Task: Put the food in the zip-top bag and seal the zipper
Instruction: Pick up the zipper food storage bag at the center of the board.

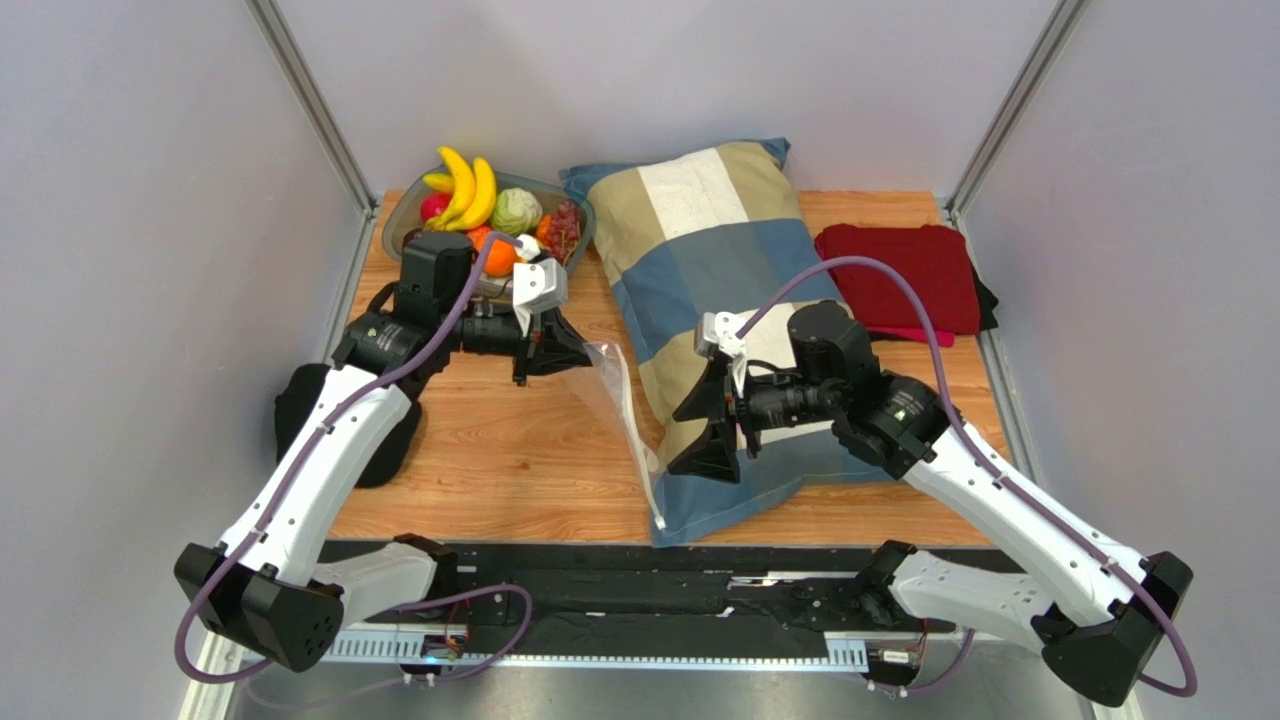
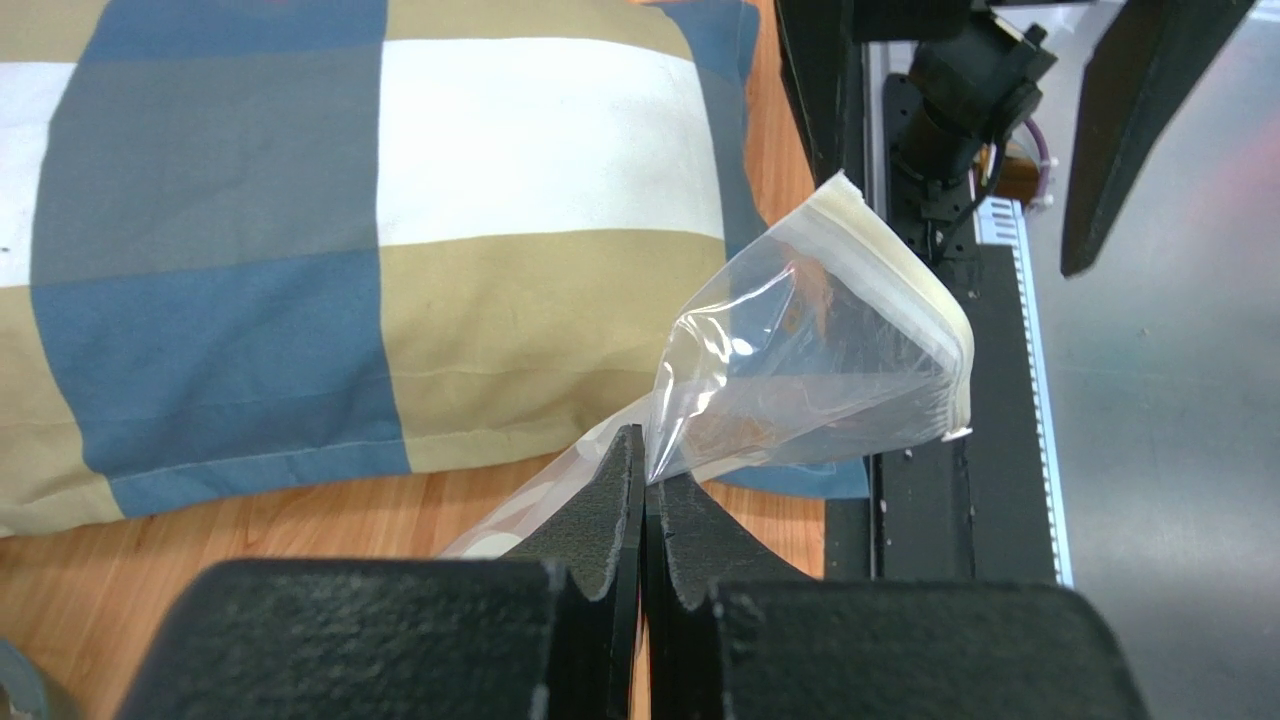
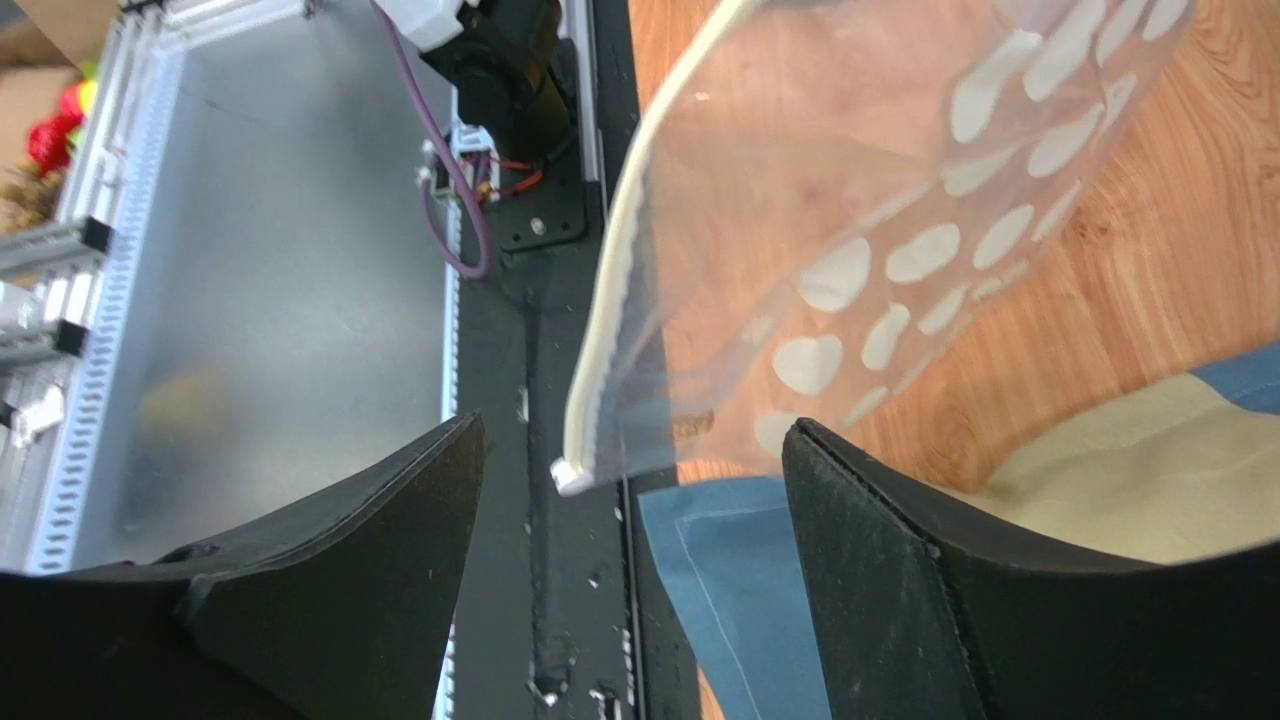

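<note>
The bag's film (image 2: 681,435) is pinched in my left gripper away from the zipper, so my right gripper should hold the bag while my left gripper goes to the zipper (image 2: 911,282).
The clear zip-top bag (image 1: 628,420) with white dots hangs between the grippers at the pillow's left edge. My left gripper (image 1: 579,357) is shut on one edge of the bag, which is pinched between the fingertips in the left wrist view (image 2: 646,458). The bag (image 2: 819,353) flares out beyond them, its zipper (image 2: 909,270) at the far end. My right gripper (image 1: 694,432) is open, its fingers apart on either side of the bag's lower corner (image 3: 631,450). The zipper (image 3: 624,270) runs up the bag's (image 3: 902,210) right edge. The food (image 1: 489,210), bananas, cabbage, an orange and grapes, lies in the grey bowl (image 1: 403,225).
A checked pillow (image 1: 721,285) lies across the table's middle, under my right gripper. A folded red cloth (image 1: 902,278) sits at the back right. A dark object (image 1: 301,413) lies at the table's left edge. The black rail (image 1: 646,578) runs along the near edge.
</note>
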`<state>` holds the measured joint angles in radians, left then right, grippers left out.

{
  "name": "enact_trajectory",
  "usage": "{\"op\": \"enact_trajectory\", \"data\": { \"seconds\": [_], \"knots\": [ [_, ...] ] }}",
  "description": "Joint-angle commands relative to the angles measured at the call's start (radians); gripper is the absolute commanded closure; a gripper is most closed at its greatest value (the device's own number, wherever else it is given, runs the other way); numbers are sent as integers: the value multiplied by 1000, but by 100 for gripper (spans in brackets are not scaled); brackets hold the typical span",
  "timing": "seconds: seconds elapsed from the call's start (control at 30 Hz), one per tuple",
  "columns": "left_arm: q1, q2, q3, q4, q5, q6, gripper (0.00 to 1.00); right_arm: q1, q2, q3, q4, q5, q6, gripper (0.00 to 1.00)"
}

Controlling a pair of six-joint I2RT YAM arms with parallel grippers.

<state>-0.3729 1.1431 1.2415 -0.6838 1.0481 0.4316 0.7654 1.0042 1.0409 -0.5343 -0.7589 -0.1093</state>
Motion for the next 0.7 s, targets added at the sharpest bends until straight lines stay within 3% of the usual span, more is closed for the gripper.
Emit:
{"op": "enact_trajectory", "data": {
  "seconds": [0.0, 0.13, 0.23, 0.33, 0.37, 0.4, 0.47, 0.53, 0.67],
  "knots": [
    [-4, 3, 12, 99, -5, -96, 100, 18, 34, 57, 157, 79, 183, 24],
    [-4, 33, 38, 87, -10, -117, 100, 25, 117, 116, 175, 102, 204, 23],
    [-4, 56, 62, 67, -10, -120, 100, 37, 171, 157, 168, 118, 183, 32],
    [-4, 79, 84, 64, -7, -140, 100, 40, 208, 183, 166, 98, 168, 54],
    [-4, 95, 94, 63, -3, -148, 100, 44, 224, 186, 174, 96, 169, 85],
    [-4, 102, 101, 63, 0, -168, 100, 43, 229, 188, 178, 99, 177, 100],
    [-4, 121, 108, 72, -5, -189, 100, 43, 232, 186, 206, 128, 204, 100],
    [-4, 124, 108, 124, -52, -273, 80, 43, 225, 182, 235, 274, 295, 100],
    [-3, 23, 12, 268, -340, -468, 44, 38, 221, 217, 243, 542, 477, 100]
  ]
}}
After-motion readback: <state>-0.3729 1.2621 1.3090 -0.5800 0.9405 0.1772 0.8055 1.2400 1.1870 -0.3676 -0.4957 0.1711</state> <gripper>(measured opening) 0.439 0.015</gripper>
